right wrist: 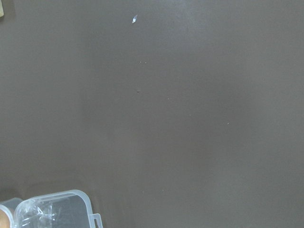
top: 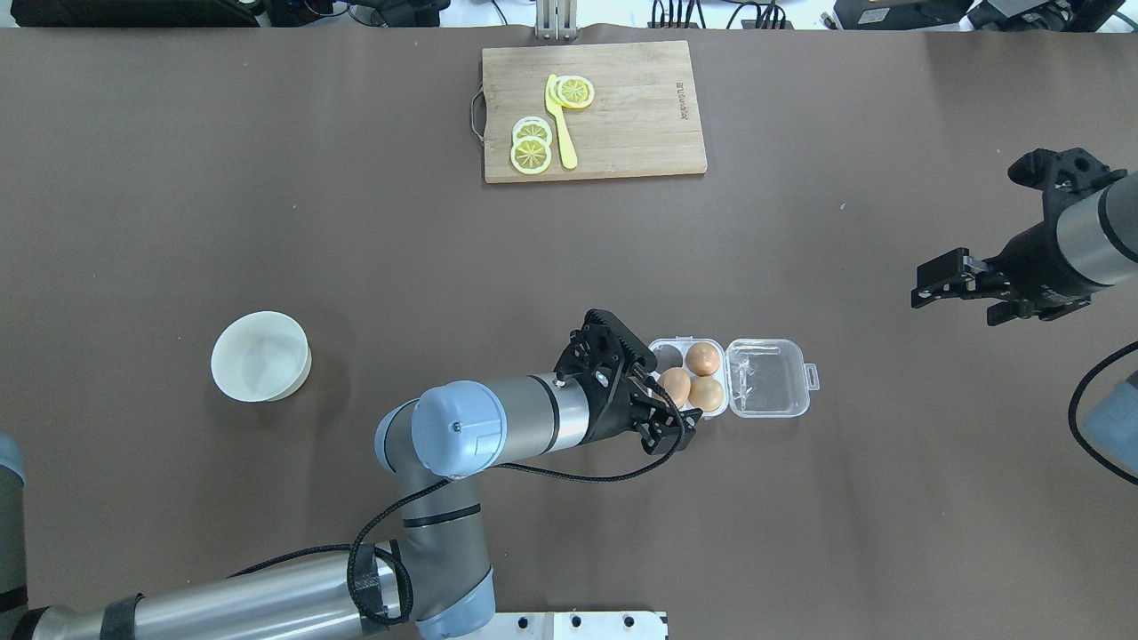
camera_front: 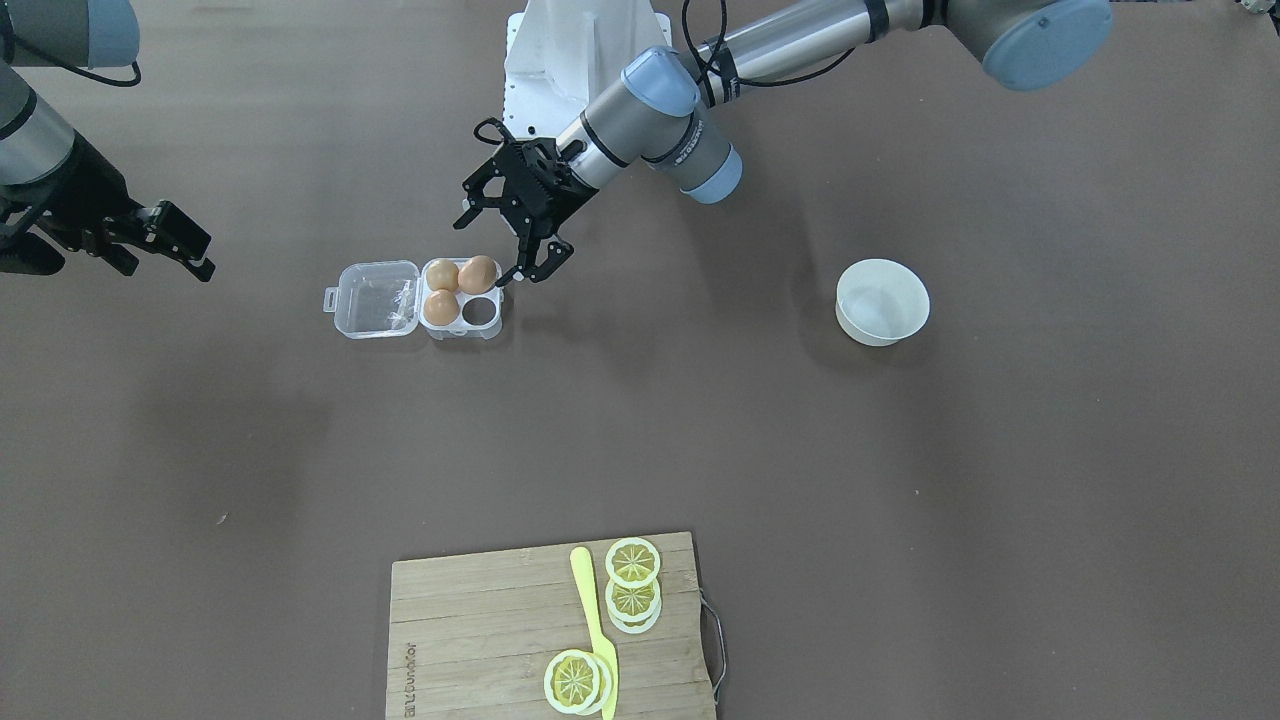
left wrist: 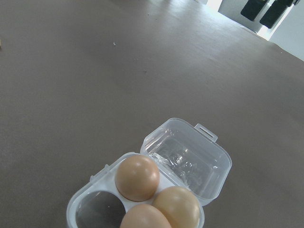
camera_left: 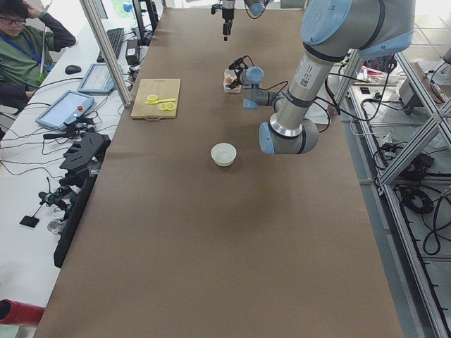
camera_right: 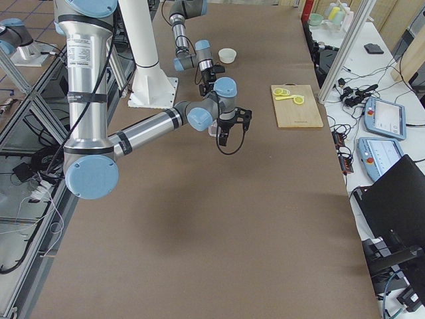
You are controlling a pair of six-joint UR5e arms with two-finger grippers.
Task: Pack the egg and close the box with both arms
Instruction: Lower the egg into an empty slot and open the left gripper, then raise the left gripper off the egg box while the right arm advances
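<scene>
The lid has to close where my left gripper hovers over the tray's edge point(camera_front: 495, 289), so next I move that gripper away and brace the tray's side point(camera_front: 501, 305) first.
The clear box point(camera_front: 497, 327) stands open on the brown table, its lid point(camera_front: 378, 298) lying flat beside the tray. Three tan eggs sit in its cells point(camera_front: 442, 274) point(camera_front: 478, 273) point(camera_front: 441, 306); one cell point(camera_front: 481, 312) is empty. My left gripper point(camera_front: 490, 250) is open and empty, hovering just over the tray's near edge by the nearest egg point(top: 675, 385). The left wrist view shows the eggs point(left wrist: 137, 176) and the lid point(left wrist: 190, 159), with no fingers in frame. My right gripper point(top: 965, 298) is open and empty, well off to the right of the box point(top: 769, 378).
A round white bowl point(top: 260, 356) stands on the robot's left side. A wooden cutting board point(top: 640, 98) with lemon slices point(top: 531, 151) and a yellow knife point(top: 560, 133) lies at the far edge.
</scene>
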